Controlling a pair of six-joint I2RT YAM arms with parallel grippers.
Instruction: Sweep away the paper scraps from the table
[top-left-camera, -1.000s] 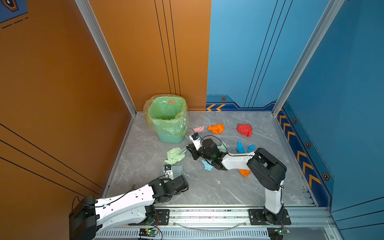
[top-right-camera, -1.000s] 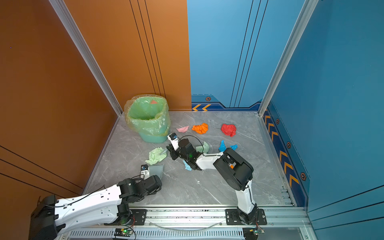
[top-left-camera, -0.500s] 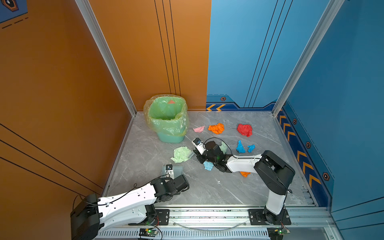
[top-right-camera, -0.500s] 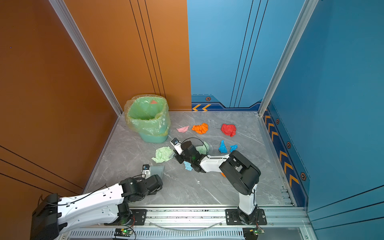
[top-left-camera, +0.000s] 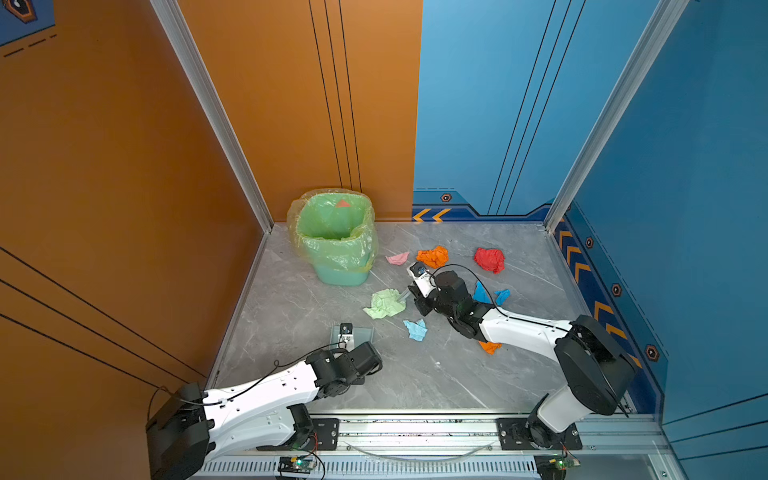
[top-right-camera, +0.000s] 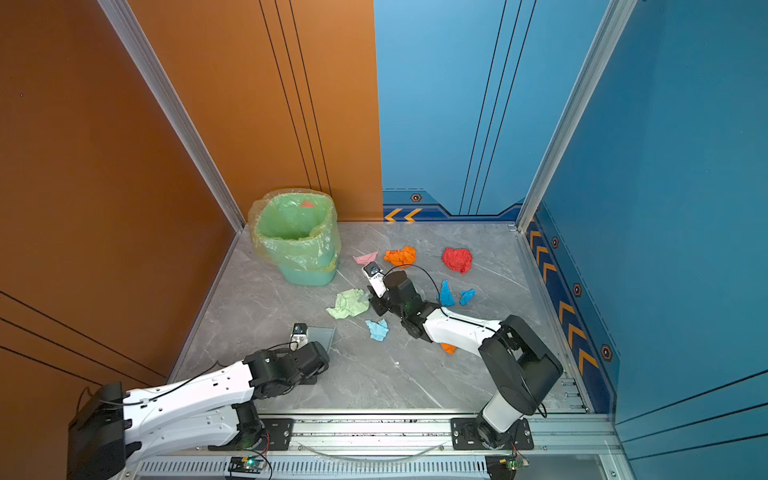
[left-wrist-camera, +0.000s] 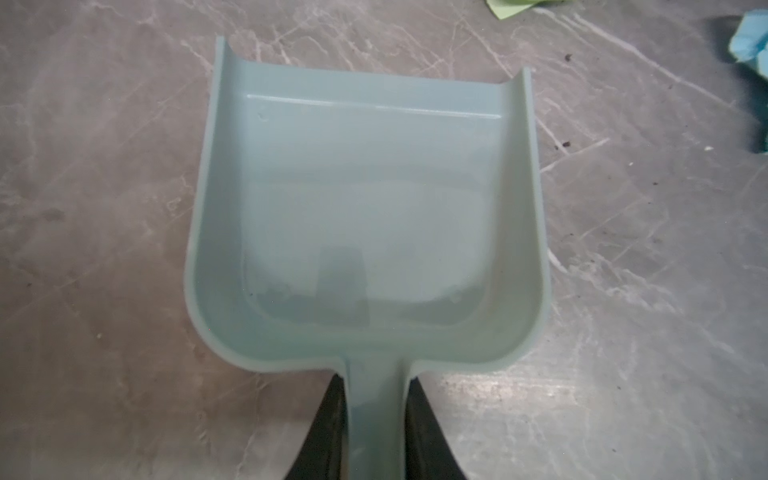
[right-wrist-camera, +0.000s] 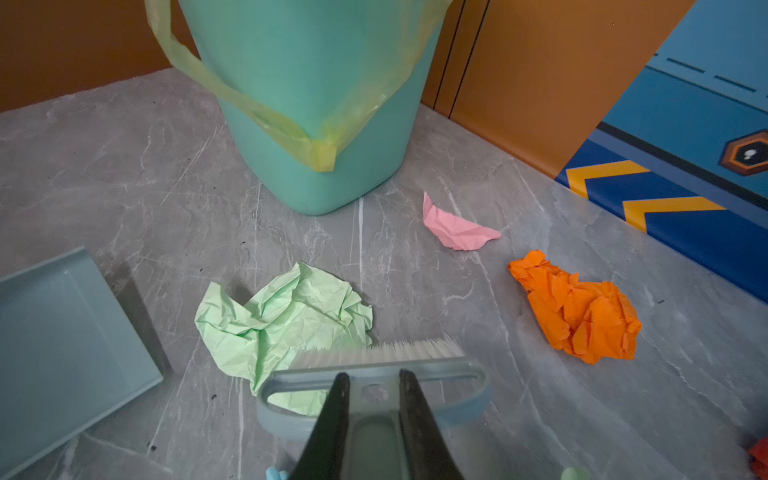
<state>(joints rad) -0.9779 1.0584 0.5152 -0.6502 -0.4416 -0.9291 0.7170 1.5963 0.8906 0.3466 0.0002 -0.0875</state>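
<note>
The dustpan's open edge (top-left-camera: 363, 328) stops short of the pale green scrap (top-left-camera: 385, 304). Next, my left gripper moves the dustpan to the scrap before my right gripper sweeps.
My left gripper (left-wrist-camera: 376, 384) is shut on the handle of the grey-blue dustpan (left-wrist-camera: 365, 208), which is held empty just above the table (top-left-camera: 415, 382), near its front left in both top views. My right gripper (right-wrist-camera: 371, 382) is shut on the brush (right-wrist-camera: 374, 361). Its white bristles touch the edge of the pale green scrap (right-wrist-camera: 282, 320), which lies between the brush and the dustpan (top-left-camera: 352, 332). Pink (top-left-camera: 397, 258), orange (top-left-camera: 433, 256), red (top-left-camera: 489, 259), bright blue (top-left-camera: 482, 292) and light blue (top-left-camera: 415, 329) scraps lie around the right arm.
The green bag-lined bin (top-left-camera: 336, 241) stands at the back left by the orange wall, with a red piece inside. Another orange scrap (top-left-camera: 489, 347) shows under the right forearm. Aluminium rails (top-left-camera: 415, 428) edge the front. Blue wall panels close the back and right.
My right gripper has drawn back to the right with the brush, and the pale green scrap has shifted right with it. The left arm has eased the dustpan slightly toward the back and right.
</note>
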